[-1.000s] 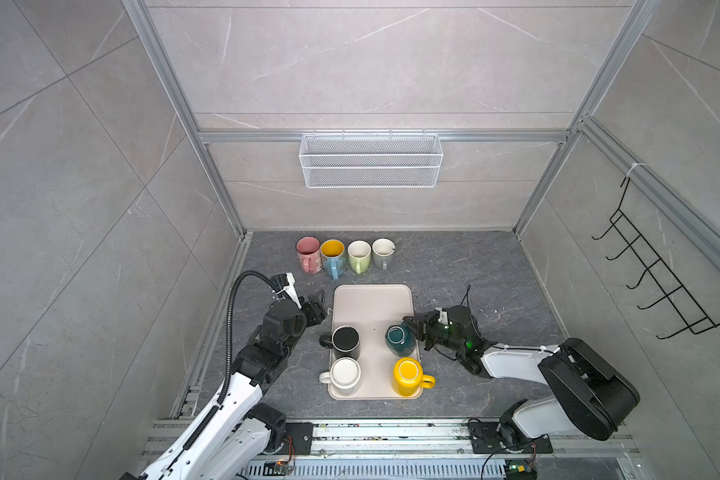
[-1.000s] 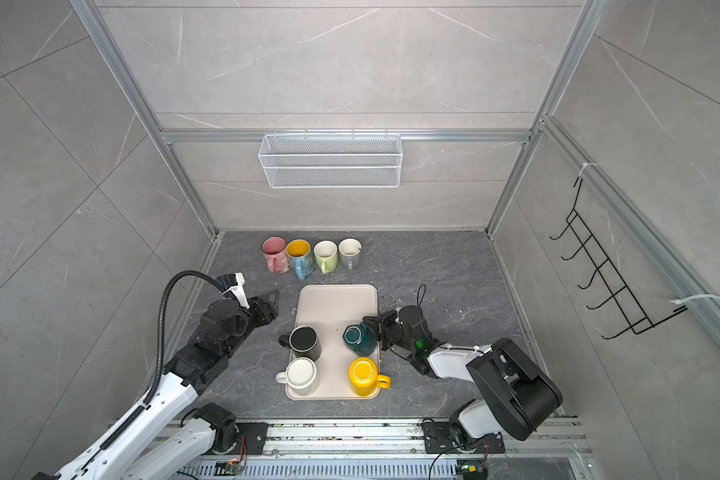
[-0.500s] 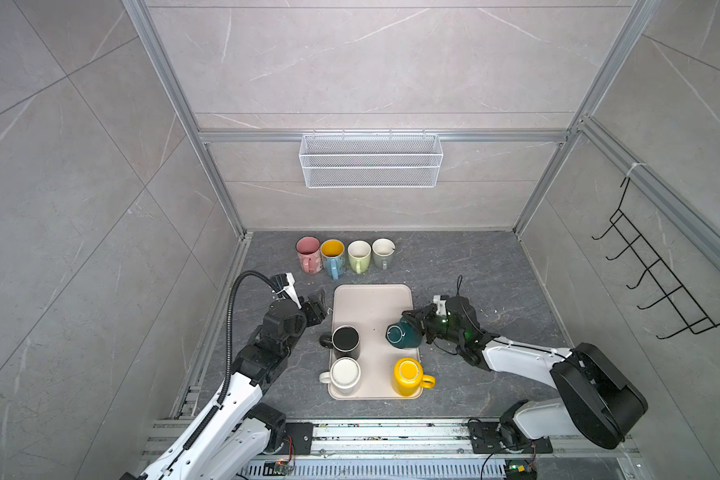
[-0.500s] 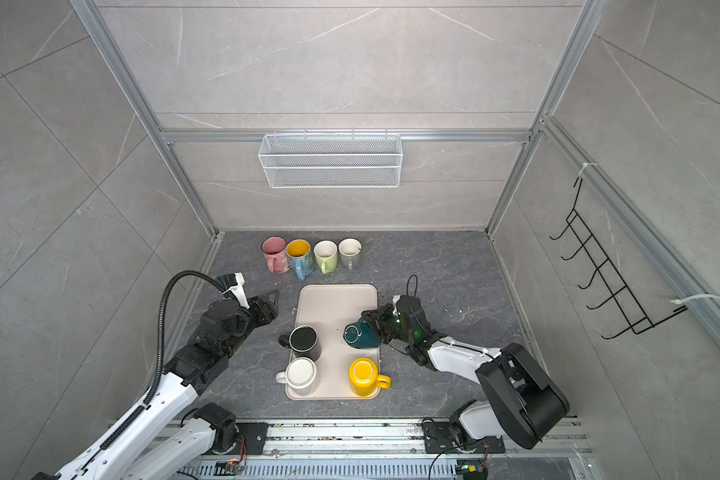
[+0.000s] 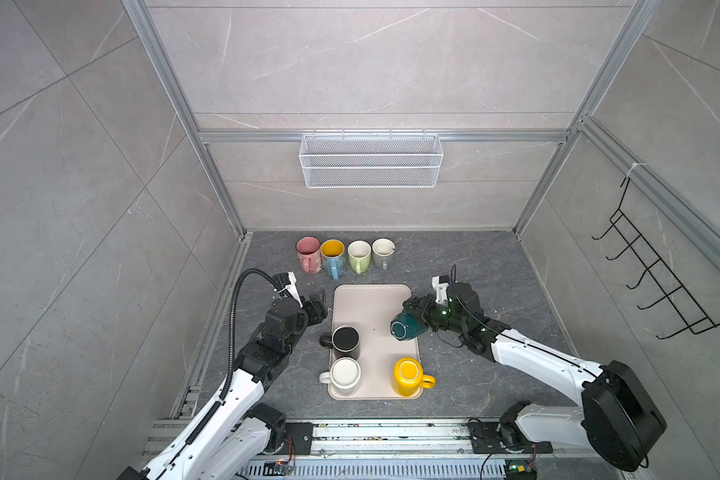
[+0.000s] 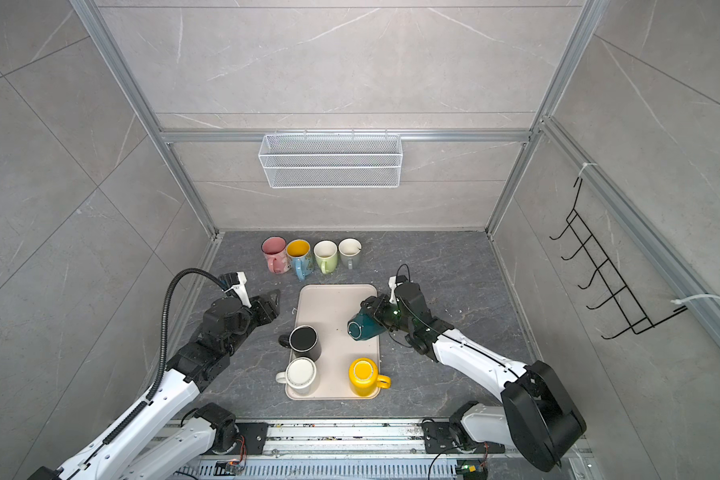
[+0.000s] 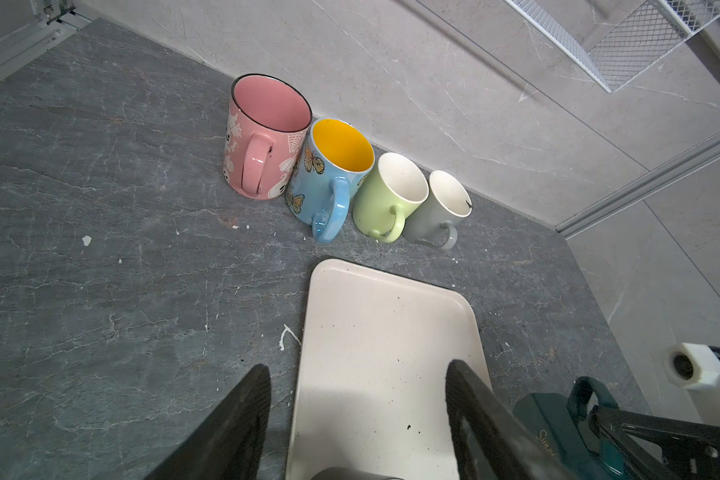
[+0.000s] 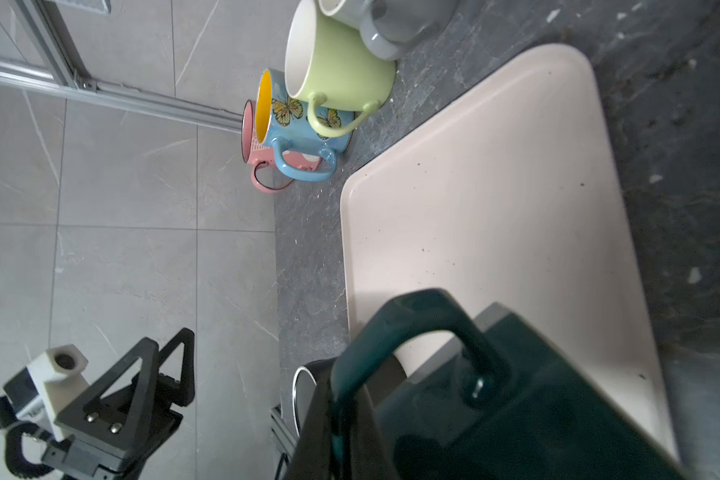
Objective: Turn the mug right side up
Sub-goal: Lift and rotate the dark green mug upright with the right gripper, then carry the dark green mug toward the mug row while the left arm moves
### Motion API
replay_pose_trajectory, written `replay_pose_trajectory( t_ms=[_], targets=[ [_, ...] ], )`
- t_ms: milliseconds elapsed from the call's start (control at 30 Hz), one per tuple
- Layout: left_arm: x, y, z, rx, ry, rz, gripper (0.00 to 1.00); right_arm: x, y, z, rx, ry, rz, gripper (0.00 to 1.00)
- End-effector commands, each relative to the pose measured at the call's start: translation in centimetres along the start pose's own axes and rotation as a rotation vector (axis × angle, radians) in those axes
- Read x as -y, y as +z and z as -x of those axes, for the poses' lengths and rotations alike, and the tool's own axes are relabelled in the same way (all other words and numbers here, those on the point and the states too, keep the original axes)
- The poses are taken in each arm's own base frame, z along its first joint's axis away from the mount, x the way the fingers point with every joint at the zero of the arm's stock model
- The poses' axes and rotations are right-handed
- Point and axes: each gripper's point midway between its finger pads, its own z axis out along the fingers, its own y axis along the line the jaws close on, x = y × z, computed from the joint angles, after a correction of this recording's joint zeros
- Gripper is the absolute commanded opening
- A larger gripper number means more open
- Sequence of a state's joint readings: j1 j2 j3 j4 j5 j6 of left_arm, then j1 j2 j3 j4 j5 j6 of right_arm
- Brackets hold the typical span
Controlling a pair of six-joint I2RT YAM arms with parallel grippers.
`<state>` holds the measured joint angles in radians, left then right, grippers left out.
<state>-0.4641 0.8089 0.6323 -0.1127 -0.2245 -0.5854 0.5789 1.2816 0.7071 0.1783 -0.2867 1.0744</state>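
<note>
My left gripper should keep moving toward the teal mug's handle point(image 8: 424, 308), which loops free beyond my right gripper's fingers, and close there point(image 8: 473, 344) once the mug faces up.
A dark teal mug point(image 5: 406, 330) point(image 6: 363, 328) hangs tilted on its side over the right edge of the beige tray point(image 5: 371, 303) point(image 6: 333, 303). My right gripper point(image 5: 420, 311) point(image 6: 378, 311) is shut on its handle. In the right wrist view the handle point(image 8: 412, 324) loops out of the right gripper point(image 8: 337, 399), and the mug body point(image 8: 537, 407) fills the corner. My left gripper point(image 5: 319, 309) point(image 6: 272, 306) point(image 7: 358, 368) stands open and empty just left of the tray point(image 7: 383, 332), with the black mug beside it.
On the tray stand a black mug point(image 5: 345, 338), a white mug point(image 5: 345, 372) and a yellow mug point(image 5: 408, 374). Pink point(image 5: 308, 253), blue point(image 5: 333, 255), green point(image 5: 358, 254) and grey point(image 5: 383, 251) mugs line the back wall, mouths up. A wire basket point(image 5: 371, 166) hangs above.
The right gripper has tipped the already lifted and tilted teal mug further onto its side, and the right arm has swung up and back. The left arm has not moved.
</note>
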Motion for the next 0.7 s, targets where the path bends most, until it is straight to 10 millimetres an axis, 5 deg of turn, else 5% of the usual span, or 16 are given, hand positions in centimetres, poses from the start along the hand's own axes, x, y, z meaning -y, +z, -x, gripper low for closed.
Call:
replay_pose_trajectory(
  t_ms=[0, 400, 667],
  targets=[
    [2.2, -0.7, 3.1, 0.068, 0.038, -0.065, 0.69, -5.4, -2.0, 1.5, 0.063, -0.257, 0.061, 0.0],
    [7.5, -0.4, 4.9, 0.021, 0.188, -0.252, 0.7, -9.6, -5.0, 2.2, 0.153, -0.747, -0.076, 0.0],
    [11.1, -0.4, 5.5, -0.031, 0.246, -0.396, 0.7, -11.1, -4.7, -0.3, 0.121, -1.075, -0.164, 0.0]
  ],
)
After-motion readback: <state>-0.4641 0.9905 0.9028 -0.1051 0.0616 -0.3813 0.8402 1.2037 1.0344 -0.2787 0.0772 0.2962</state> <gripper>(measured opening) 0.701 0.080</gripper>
